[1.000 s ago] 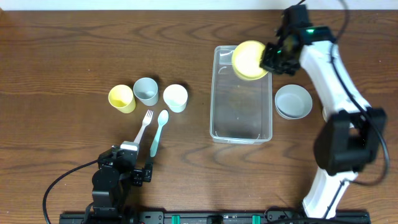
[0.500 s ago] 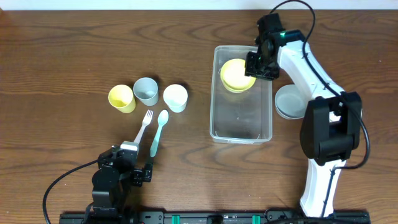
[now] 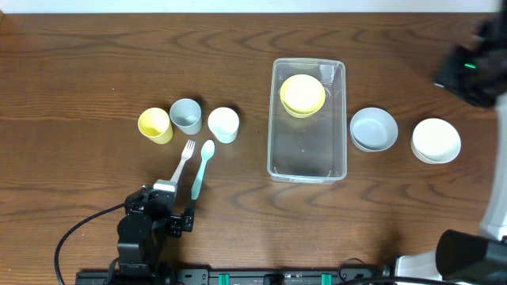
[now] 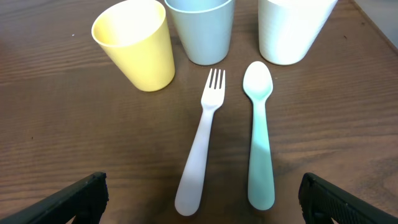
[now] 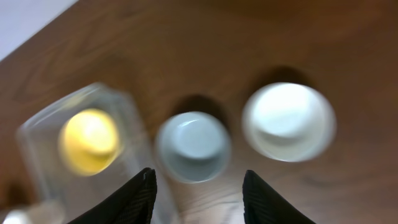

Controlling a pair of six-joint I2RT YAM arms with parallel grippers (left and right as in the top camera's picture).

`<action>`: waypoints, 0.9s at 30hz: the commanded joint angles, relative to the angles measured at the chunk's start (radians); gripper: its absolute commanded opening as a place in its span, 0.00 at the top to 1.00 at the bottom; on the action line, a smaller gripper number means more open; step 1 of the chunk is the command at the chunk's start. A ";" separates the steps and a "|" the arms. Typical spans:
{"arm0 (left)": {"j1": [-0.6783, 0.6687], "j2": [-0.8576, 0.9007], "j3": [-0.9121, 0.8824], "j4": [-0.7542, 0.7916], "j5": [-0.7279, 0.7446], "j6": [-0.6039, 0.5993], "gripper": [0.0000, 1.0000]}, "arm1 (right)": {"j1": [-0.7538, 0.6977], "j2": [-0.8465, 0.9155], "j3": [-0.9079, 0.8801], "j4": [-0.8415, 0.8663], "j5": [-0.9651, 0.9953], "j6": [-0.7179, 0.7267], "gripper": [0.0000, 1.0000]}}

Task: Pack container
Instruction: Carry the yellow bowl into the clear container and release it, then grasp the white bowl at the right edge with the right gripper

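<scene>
The white bowl (image 3: 436, 141) is clear of the pale blue bowl, with its rim open to my right gripper's spread fingers, so I continue to lower until they straddle the white bowl's rim (image 3: 456, 152).
The clear plastic container (image 3: 307, 162) stands mid-table with a yellow bowl (image 3: 303, 95) lying in its far end; both show blurred in the right wrist view, container (image 5: 43, 134) and bowl (image 5: 89, 140). My right gripper (image 5: 199, 193) is open and empty, raised high at the far right edge of the overhead view (image 3: 474, 67). My left gripper (image 4: 199, 202) is open and empty near the table's front, just in front of the handles of a white fork (image 4: 200, 149) and a teal spoon (image 4: 259, 137).
A pale blue bowl (image 3: 373, 129) and a white bowl (image 3: 436, 141) sit right of the container. A yellow cup (image 3: 154, 125), a pale blue cup (image 3: 186, 115) and a white cup (image 3: 223, 124) stand in a row left of it, above the fork (image 3: 183, 160) and spoon (image 3: 202, 168).
My right gripper carried the yellow bowl over the container, let it go inside the far end, then pulled back up and to the far right. The left arm has not moved.
</scene>
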State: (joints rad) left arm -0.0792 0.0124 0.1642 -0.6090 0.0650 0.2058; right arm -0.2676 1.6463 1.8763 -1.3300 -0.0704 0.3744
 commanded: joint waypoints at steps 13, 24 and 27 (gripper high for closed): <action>0.006 -0.006 -0.010 0.001 0.006 -0.006 0.02 | -0.251 0.056 -0.703 0.447 0.018 0.087 0.46; 0.006 -0.006 -0.010 0.001 0.006 -0.006 0.02 | -0.256 0.056 -0.859 0.621 0.086 0.172 0.54; 0.006 -0.006 -0.010 0.001 0.006 -0.006 0.02 | -0.256 0.056 -0.879 0.642 0.090 0.172 0.79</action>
State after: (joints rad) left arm -0.0792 0.0124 0.1642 -0.6090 0.0650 0.2058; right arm -0.5133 1.7111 1.0126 -0.6952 -0.0143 0.5186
